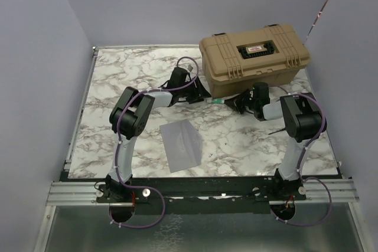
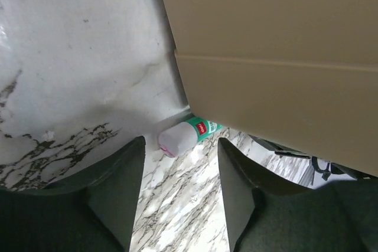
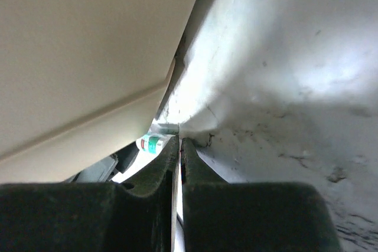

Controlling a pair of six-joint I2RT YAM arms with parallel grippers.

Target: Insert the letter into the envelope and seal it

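The glue stick is right up against the toolbox's base (image 1: 215, 94). My left gripper should pull the glue stick away first, and then my right gripper should take it by its green body (image 1: 218, 101).
The blue-grey envelope (image 1: 182, 144) lies flat on the marble table, near the front and between the two arms. No tan letter shows in any view. My left gripper (image 1: 202, 97) is open and low over the table, just in front of the tan toolbox (image 1: 254, 57). In the left wrist view a green glue stick with a white cap (image 2: 184, 134) lies just beyond the open left gripper (image 2: 181, 143). My right gripper (image 1: 237, 103) points left toward the same glue stick (image 1: 217, 101). In the right wrist view the right gripper (image 3: 179, 141) is shut with nothing seen in it.
The toolbox fills the back right of the table, closed, and looms close in both wrist views (image 2: 277, 57) (image 3: 77, 57). The glue stick (image 3: 150, 143) lies against its front base. Purple-grey walls stand at the left, back and right of the marble table (image 1: 118, 81).
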